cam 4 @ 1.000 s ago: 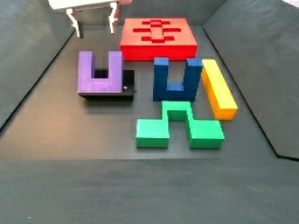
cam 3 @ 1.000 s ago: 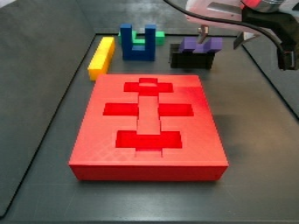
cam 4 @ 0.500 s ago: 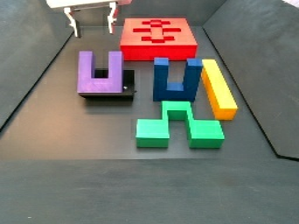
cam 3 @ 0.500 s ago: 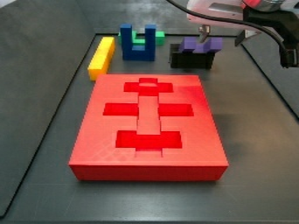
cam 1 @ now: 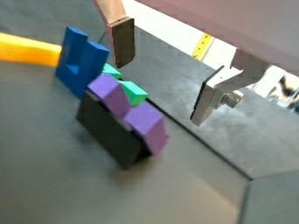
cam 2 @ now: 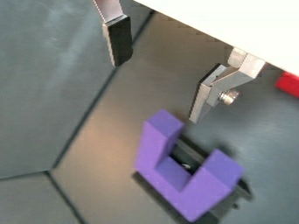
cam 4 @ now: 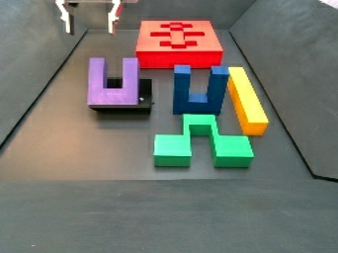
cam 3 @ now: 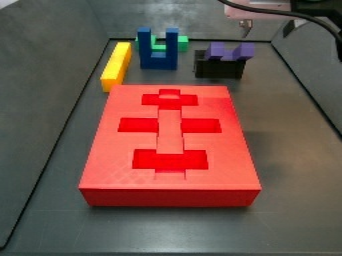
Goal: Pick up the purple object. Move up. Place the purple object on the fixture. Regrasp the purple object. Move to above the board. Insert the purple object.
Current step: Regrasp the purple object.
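Observation:
The purple object's two prongs (cam 3: 245, 51) and the bar that joins them are both in view at the dark fixture (cam 3: 218, 69), so I should expect to lift one U-shaped piece, not two separate blocks.
The purple object (cam 3: 229, 51) is a U-shaped block standing on the dark fixture (cam 3: 214, 69) at the back right, beyond the red board (cam 3: 170, 140). In a side view its prongs point up (cam 4: 115, 82) over the fixture (cam 4: 126, 109). My gripper (cam 4: 91, 18) hangs open and empty above and behind it, mostly cut off by the frame edge in a side view (cam 3: 265, 24). Both wrist views show the open gripper (cam 1: 167, 67) (cam 2: 163, 66) with bare floor between the fingers, and the purple object (cam 1: 131, 109) (cam 2: 181, 162) apart from them.
A blue U-shaped block (cam 4: 199, 89), a green piece (cam 4: 199, 143) and a yellow bar (cam 4: 246, 99) lie beside the fixture. The board (cam 4: 181, 40) lies beyond them. Dark raised walls edge the floor.
My gripper has moved sideways and slightly up away from the purple object, which stays on the fixture. Nothing else has moved.

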{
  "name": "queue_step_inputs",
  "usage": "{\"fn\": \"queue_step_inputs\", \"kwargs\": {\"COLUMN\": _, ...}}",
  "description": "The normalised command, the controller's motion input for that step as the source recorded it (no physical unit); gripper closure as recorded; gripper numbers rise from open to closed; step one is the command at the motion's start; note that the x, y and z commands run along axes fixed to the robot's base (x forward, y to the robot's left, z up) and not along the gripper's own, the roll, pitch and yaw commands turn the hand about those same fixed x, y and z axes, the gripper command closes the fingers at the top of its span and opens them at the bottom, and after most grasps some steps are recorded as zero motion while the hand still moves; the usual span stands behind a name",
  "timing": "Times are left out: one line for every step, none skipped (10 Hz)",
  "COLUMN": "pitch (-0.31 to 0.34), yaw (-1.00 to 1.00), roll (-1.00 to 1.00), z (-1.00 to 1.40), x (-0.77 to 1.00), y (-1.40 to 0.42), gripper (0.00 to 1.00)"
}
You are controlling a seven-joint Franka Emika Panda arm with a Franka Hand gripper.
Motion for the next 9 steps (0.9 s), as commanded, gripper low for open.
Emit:
{"fn": "queue_step_inputs", "kwargs": {"pitch": -0.440, "yaw": 0.16, "roll": 0.37, "z": 0.10, "x": 0.75, "y": 0.12, "gripper": 0.00}}
{"fn": "queue_step_inputs", "kwargs": {"pitch": -0.389, "yaw": 0.21, "roll": 0.43, "z": 0.07, "x": 0.68, "y": 0.11, "gripper": 0.00}}
{"fn": "queue_step_inputs", "kwargs": {"pitch": -0.174, "yaw": 0.28, "roll": 0.57, "z": 0.01, "x": 0.43, "y": 0.02, "gripper": 0.00}}
{"fn": "queue_step_inputs", "kwargs": {"pitch": -0.120, "yaw": 0.20, "roll": 0.39, "z": -0.10, "x": 0.09, "y": -0.01, "gripper": 0.00}}
{"fn": "queue_step_inputs", "kwargs": {"pitch": -0.186, "yaw": 0.11, "roll": 0.29, "z": -0.37, "x": -0.01, "y": -0.02, "gripper": 0.00}}
{"fn": "queue_step_inputs", "kwargs": {"pitch": -0.211, "yaw": 0.10, "roll": 0.23, "z": -0.47, "x": -0.09, "y": 0.00, "gripper": 0.00}}
{"fn": "queue_step_inputs", "kwargs": {"pitch": -0.166, "yaw": 0.08, "roll": 0.01, "z": -0.39, "x": -0.17, "y": 0.00, "gripper": 0.00}}
{"fn": "queue_step_inputs", "kwargs": {"pitch": -0.166, "yaw": 0.00, "roll": -0.19, "z": -0.21, "x": -0.31, "y": -0.01, "gripper": 0.00}}
{"fn": "queue_step_inputs", "kwargs": {"pitch": -0.131, "yaw": 0.00, "roll": -0.01, "z": -0.10, "x": -0.25, "y": 0.00, "gripper": 0.00}}
